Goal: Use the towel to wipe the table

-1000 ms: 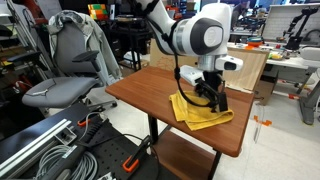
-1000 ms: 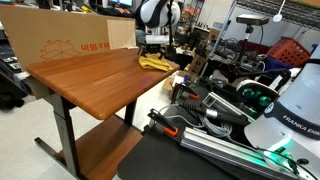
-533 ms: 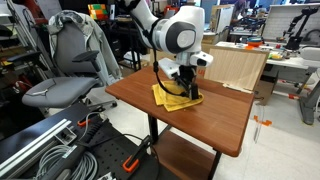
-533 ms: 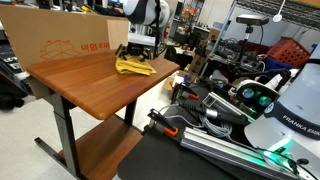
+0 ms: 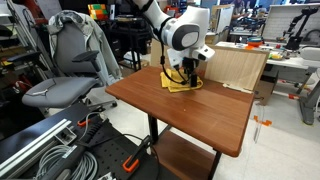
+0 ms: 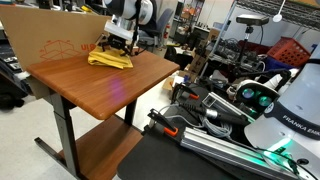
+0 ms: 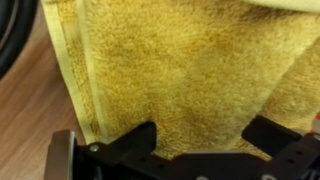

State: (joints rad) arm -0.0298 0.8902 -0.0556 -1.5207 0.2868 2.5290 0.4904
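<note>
Next, my gripper wipes back toward the table's end by the grey chair, because the yellow towel is near the table's far edge by the cardboard box.
The yellow towel lies bunched on the brown wooden table, near its far edge by the cardboard box. In the other exterior view the towel sits at the table's far part. My gripper points down onto the towel and holds it against the tabletop. In the wrist view the towel fills the picture, and the two black fingers of the gripper are spread apart on it. Bare wood shows at the left.
A large cardboard box stands against the table's far edge, close to the towel. A grey office chair stands beside the table. Cables and robot equipment lie on a black workbench beside it.
The gripper has dragged the towel across the tabletop, from the front middle of the table toward the far edge by the cardboard box.
</note>
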